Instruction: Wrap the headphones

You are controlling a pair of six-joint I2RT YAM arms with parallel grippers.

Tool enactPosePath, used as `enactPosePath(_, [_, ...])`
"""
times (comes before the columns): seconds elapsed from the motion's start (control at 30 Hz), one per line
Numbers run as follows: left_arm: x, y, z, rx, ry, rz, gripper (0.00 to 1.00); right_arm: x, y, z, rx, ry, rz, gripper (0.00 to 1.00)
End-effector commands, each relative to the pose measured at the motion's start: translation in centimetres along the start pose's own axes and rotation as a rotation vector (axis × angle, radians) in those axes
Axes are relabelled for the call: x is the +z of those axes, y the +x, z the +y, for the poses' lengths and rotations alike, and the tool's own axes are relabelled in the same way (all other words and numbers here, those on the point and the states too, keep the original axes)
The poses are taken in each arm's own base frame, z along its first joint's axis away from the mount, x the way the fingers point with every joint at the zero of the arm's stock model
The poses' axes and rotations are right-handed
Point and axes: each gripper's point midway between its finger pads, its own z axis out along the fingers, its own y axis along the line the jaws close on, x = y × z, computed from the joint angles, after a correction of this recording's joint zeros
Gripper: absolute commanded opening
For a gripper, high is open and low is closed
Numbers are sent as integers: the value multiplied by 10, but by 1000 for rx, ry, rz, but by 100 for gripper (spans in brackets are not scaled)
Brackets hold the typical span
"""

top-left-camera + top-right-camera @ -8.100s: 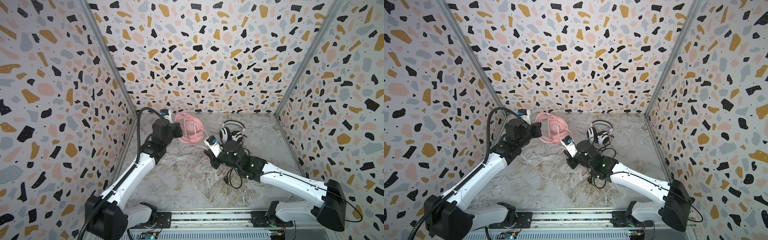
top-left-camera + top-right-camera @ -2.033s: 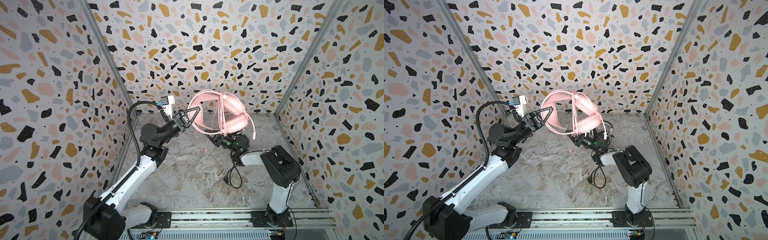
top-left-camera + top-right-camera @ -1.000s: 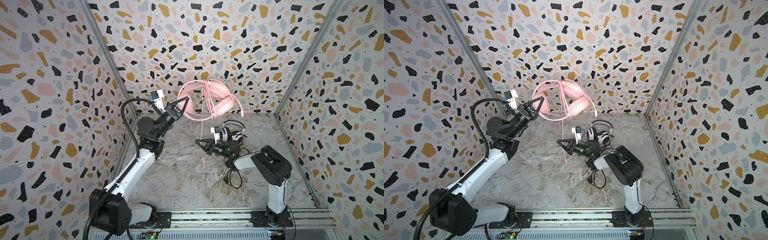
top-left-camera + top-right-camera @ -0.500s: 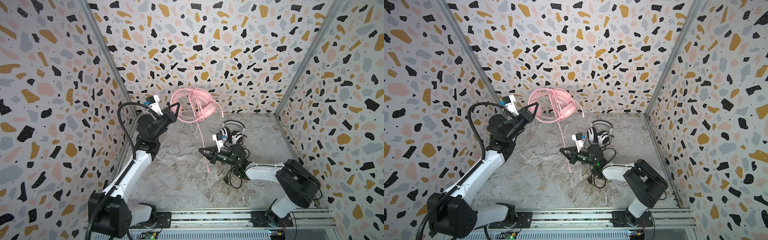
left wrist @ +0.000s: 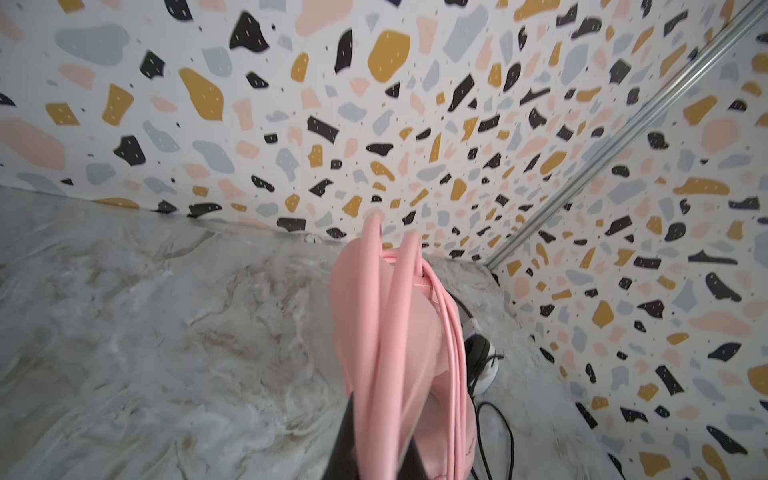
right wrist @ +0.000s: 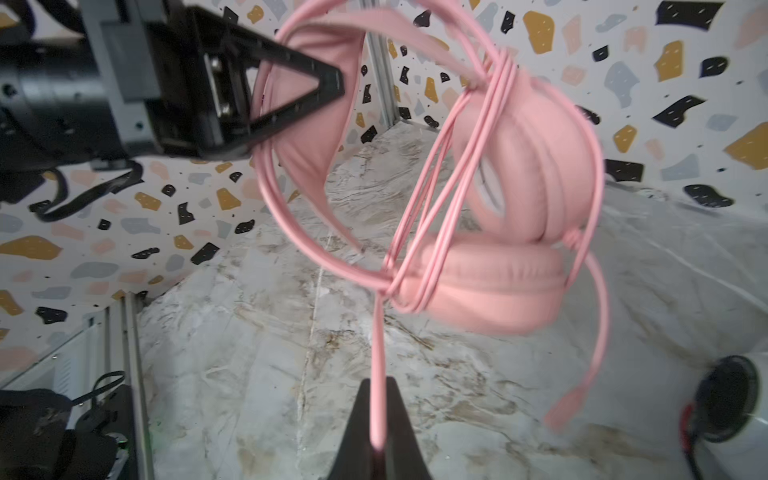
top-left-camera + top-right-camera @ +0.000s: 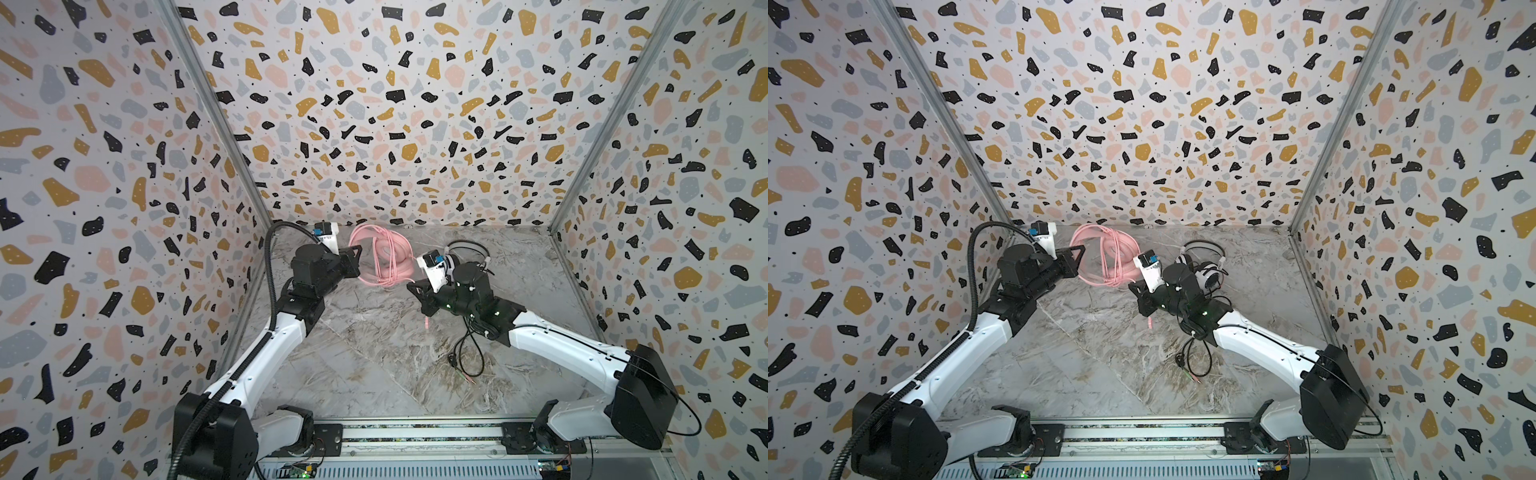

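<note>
My right gripper should keep going past the cups [image 7: 397,257] and let go there, as the pink cable runs straight from its loops [image 6: 379,340] and my left gripper is on the headband.
The pink headphones [image 7: 382,257] [image 7: 1104,257] hang in mid-air over the back of the table, with the pink cable looped several times round the band and cups [image 6: 519,208]. My left gripper [image 7: 356,259] [image 7: 1079,257] [image 5: 380,419] is shut on their headband. My right gripper [image 7: 413,289] [image 7: 1133,289] [image 6: 376,384] is shut on the pink cable [image 6: 377,340] just below the loops; a short cable end [image 7: 427,322] dangles under it. The white-and-black headphones [image 7: 465,253] [image 7: 1208,274] [image 6: 731,399] lie behind the right wrist, partly hidden.
A loose black cable [image 7: 469,357] [image 7: 1196,361] from the white-and-black headset trails over the marbled table [image 7: 353,374] under the right arm. Terrazzo-patterned walls close in the left, back and right sides. A metal rail [image 7: 415,434] runs along the front.
The left gripper still holds the pink headphones in mid-air above the table at the back. The right gripper keeps its hold on the pink cable and has shifted slightly.
</note>
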Motion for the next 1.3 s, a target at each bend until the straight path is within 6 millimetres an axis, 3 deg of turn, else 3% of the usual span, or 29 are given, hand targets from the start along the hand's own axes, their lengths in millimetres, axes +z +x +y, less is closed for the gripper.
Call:
enactPosePath(0.0, [-9, -2, -27, 130, 85, 6, 0, -13, -9, -37, -155, 170, 100, 6])
enactPosePath(0.13, [-10, 26, -41, 125, 163, 121, 0, -15, -25, -62, -248, 288, 120, 7])
enactPosePath(0.27, [-12, 41, -52, 120, 242, 201, 0, -15, -36, -76, -327, 356, 144, 8])
enactPosePath(0.4, [-12, 56, -51, 131, 247, 274, 0, -15, -43, -86, -379, 411, 155, 9])
enactPosePath(0.77, [-7, 94, -49, 114, 291, 380, 0, -14, -59, -84, -375, 376, 114, 12])
enactPosePath(1.1, [-27, 82, -89, 68, 495, 353, 0, -7, -36, -117, -246, 272, 91, 17])
enactPosePath(1.27, [-39, 71, -107, 58, 589, 334, 0, -4, -29, -111, -191, 103, 51, 22])
